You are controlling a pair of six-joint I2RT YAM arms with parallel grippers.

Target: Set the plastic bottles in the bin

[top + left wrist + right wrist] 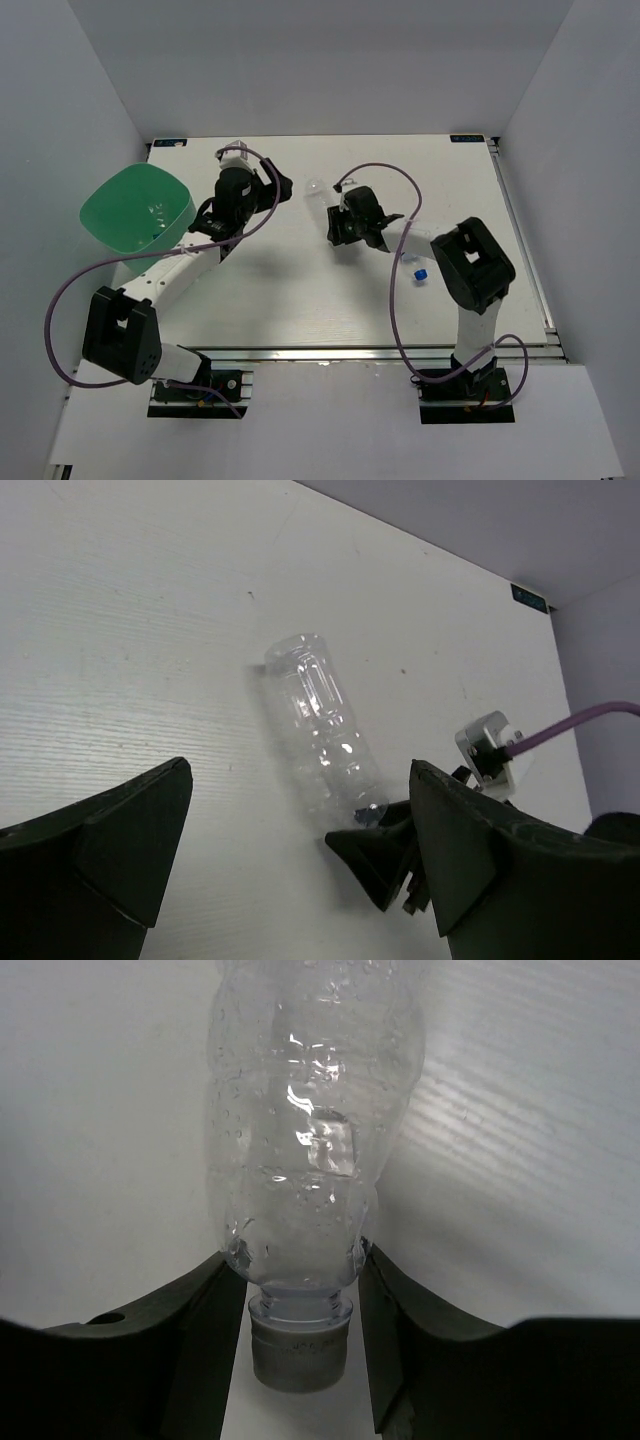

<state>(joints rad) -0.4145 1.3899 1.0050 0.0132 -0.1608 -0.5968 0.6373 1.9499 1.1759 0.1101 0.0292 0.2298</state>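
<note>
My right gripper has the clear bottle (300,1250) by its shoulder, far from the bin. Next, my left gripper grabs the bottle's free base end (315,187) and puts the bottle in the bin.
A clear label-free bottle (316,192) lies near the middle of the table, its base toward the far side. My right gripper (334,212) is shut on its shoulder just above the neck. The right wrist view shows the fingers (200,1310) pressing both sides of the bottle (310,1120), with the cap (300,1355) between them. My left gripper (270,190) is open and empty, left of this bottle and right of the mint-green bin (110,200). In the left wrist view the bottle (320,725) lies ahead of the open left gripper (300,770). A second bottle's blue cap (421,272) shows beside the right arm.
The bin stands tilted at the table's left edge, next to the left arm. Faint glints show inside it, and I cannot tell what they are. Purple cables loop from both arms. White walls close in the table (300,310).
</note>
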